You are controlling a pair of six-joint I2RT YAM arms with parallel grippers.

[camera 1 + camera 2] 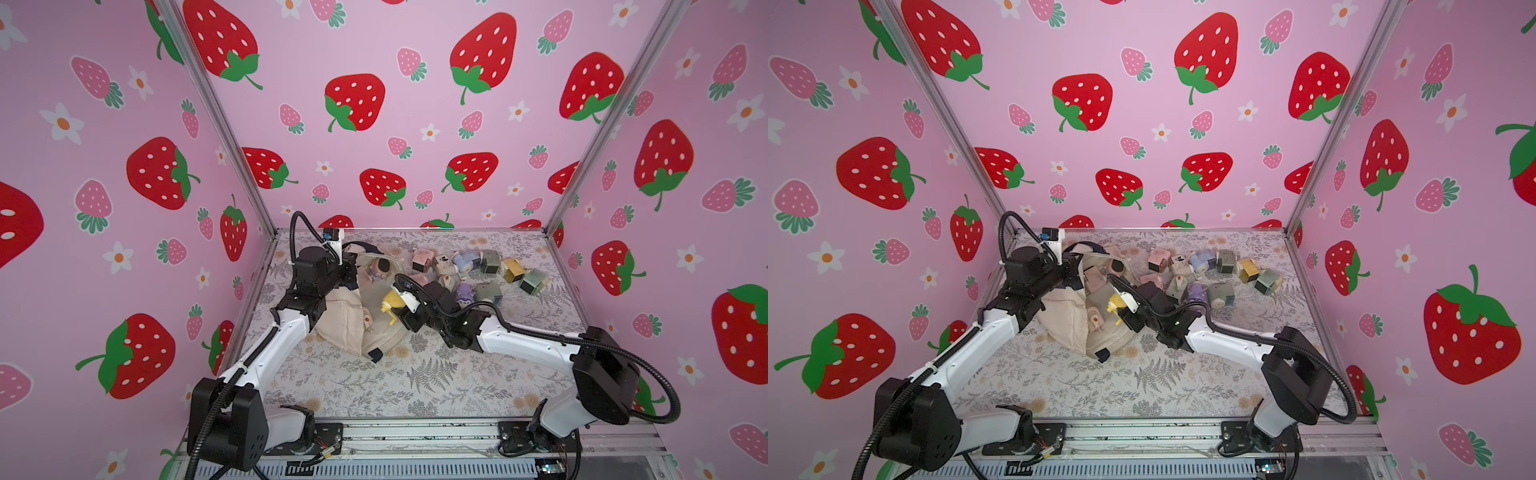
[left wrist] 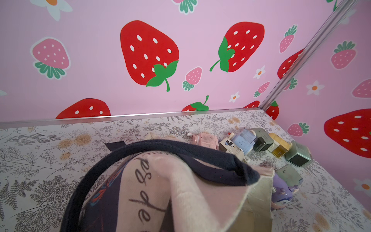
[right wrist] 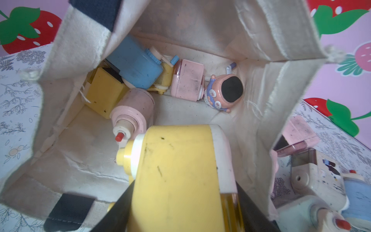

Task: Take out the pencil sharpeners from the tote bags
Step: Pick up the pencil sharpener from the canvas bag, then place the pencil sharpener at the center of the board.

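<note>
My right gripper keeps going toward the far row of sharpeners and releases the yellow sharpener (image 3: 177,166) low there, since it has that sharpener between its fingers and the space before the row is open.
The cream tote bag (image 1: 345,320) with navy handles (image 2: 180,156) lies open on the table's left half. My left gripper (image 1: 351,266) is shut on its far rim and holds the mouth up; the cloth hides its jaws in the left wrist view. My right gripper (image 1: 405,309) is shut on a yellow pencil sharpener (image 3: 180,170) just above the bag's mouth, with a black finger (image 3: 114,213) on either side. Inside the bag lie a blue sharpener (image 3: 136,64), several pink ones (image 3: 187,80) and two yellow ones.
Several sharpeners (image 1: 478,270) lie in a loose cluster on the floral table at the back right, close to my right forearm. Pink strawberry walls and aluminium posts (image 1: 582,166) close in the back and both sides. The metal rail (image 1: 415,432) runs along the front.
</note>
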